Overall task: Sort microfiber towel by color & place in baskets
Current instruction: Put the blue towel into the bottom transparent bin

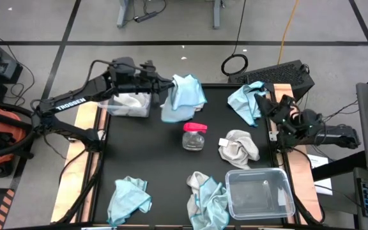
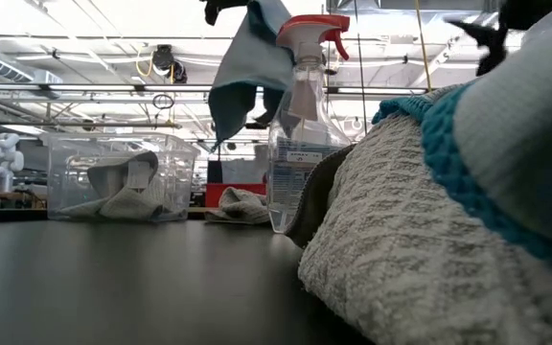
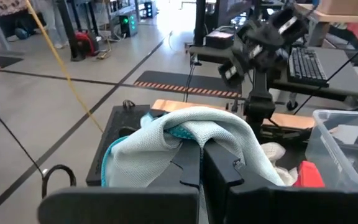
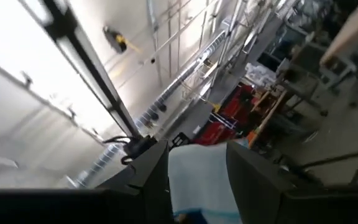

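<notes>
My left gripper holds the light blue towel [image 1: 188, 91] clear, with its side free. I should bring my right gripper to that hanging cloth [image 1: 193, 105] next until its fingers close.
My left gripper [image 1: 169, 85] reaches over the table's far middle, shut on a light blue towel [image 1: 184, 97] that also shows in the low view [image 2: 247, 57]. My right gripper [image 1: 268, 105] is at the far right corner, raised in the air and clear of another light blue towel [image 1: 246, 101]. A clear bin [image 1: 130, 104] by the far left holds a grey-white towel. A second clear bin [image 1: 259, 191] stands near right. A grey towel [image 1: 238, 147] lies mid-right, a blue one [image 1: 128, 198] near left, and a grey and blue heap [image 1: 206, 199] at the near edge. My left gripper pinches a bunched fold [image 3: 188, 134] at the top of the light blue towel, coming level from the table's left. The towel is lifted clear and hangs slack below the fingers. My right gripper is open and empty, with the light blue towel held by my left gripper showing beyond its fingers [image 4: 250, 177], which point upward. Which part of the towel this is cannot be told.
A spray bottle with a red trigger [image 1: 194, 135] stands upright at mid-table, just nearer than the hanging towel. In the low view the near heap [image 2: 429, 240] blocks the right half. Bare black tabletop lies between the bottle and the far left bin.
</notes>
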Controlling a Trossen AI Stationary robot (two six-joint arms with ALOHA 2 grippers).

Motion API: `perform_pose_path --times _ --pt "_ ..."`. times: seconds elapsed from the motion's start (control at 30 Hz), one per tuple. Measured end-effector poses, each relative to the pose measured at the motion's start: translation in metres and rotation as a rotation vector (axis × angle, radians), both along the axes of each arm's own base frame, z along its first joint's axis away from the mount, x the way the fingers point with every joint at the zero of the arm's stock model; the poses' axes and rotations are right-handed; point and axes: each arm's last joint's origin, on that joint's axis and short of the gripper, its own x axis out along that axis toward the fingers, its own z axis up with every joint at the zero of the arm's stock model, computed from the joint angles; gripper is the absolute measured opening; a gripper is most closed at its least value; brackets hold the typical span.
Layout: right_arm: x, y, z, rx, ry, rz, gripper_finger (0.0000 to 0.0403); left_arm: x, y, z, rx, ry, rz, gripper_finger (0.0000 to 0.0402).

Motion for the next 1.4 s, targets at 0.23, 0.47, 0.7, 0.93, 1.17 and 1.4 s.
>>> perform_pose_path --times 0.23,0.47,0.7,0.93,1.17,1.4 --pt "0.042 -0.002 0.071 -0.392 0.418 -0.198 0.0204 0.001 -0.002 0.004 -0.007 -0.043 -0.003 0.0" --pt "0.095 -0.01 0.114 -0.557 0.701 -0.344 0.0281 0.002 -0.001 0.007 0.005 -0.077 -0.003 0.0" --pt "0.148 -0.02 0.117 -0.585 0.871 -0.234 0.0323 0.003 -0.003 0.017 0.0 -0.182 -0.071 0.0" --pt "0.189 -0.025 0.107 -0.633 0.923 -0.155 0.0349 0.003 -0.005 0.021 -0.012 -0.214 -0.135 0.0" --pt "0.217 -0.033 0.095 -0.603 0.919 -0.054 0.0381 0.005 -0.011 0.023 -0.027 -0.241 -0.197 0.0" --pt "0.24 -0.034 0.091 -0.641 0.888 0.037 0.0397 0.008 -0.018 0.024 -0.027 -0.249 -0.245 0.0"
